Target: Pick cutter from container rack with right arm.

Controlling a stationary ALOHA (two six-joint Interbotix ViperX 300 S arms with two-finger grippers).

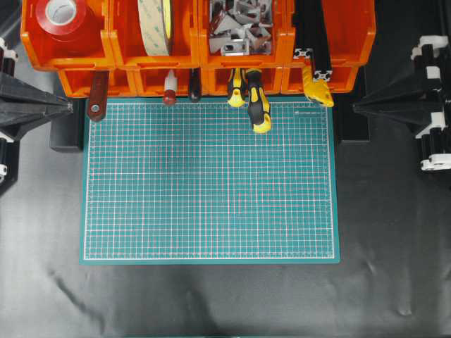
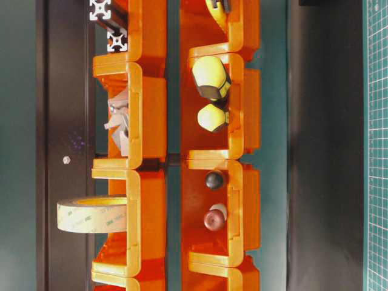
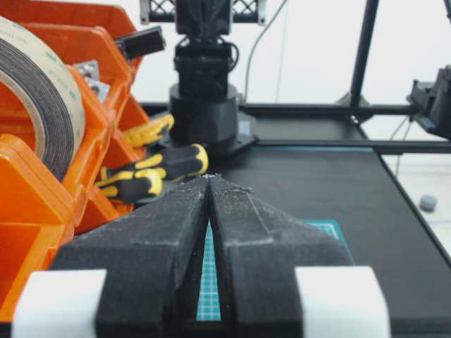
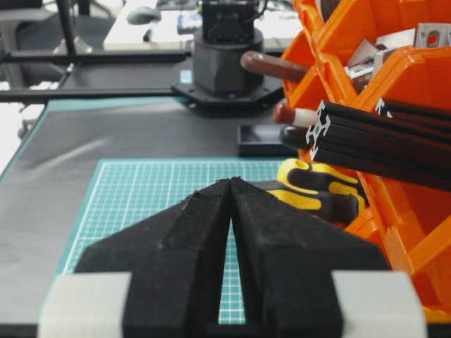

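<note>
The cutter sticks out of its bin (image 1: 320, 92) while my right gripper points across the mat, so I should first turn to face that bin (image 1: 344, 77).
The orange container rack (image 1: 127, 60) runs along the far edge of the green mat (image 1: 211, 183). The yellow cutter (image 1: 318, 89) pokes out of the lower right bin, under black aluminium bars (image 1: 313, 39). In the left wrist view the cutter (image 3: 151, 129) shows as a yellow end beyond the screwdrivers. My right gripper (image 1: 355, 107) rests at the right edge, level with the rack's front and to the right of the cutter. Its fingers meet at the tips with nothing between them (image 4: 231, 180). My left gripper (image 1: 69, 105) rests at the left edge, also shut and empty (image 3: 209, 176).
Two yellow-and-black screwdrivers (image 1: 257, 105) hang from the bin left of the cutter. Brown-handled tools (image 1: 97, 98) stick out of the left bins. Upper bins hold a red tape roll (image 1: 62, 14), a pale tape roll (image 1: 156, 24) and metal brackets (image 1: 239, 28).
</note>
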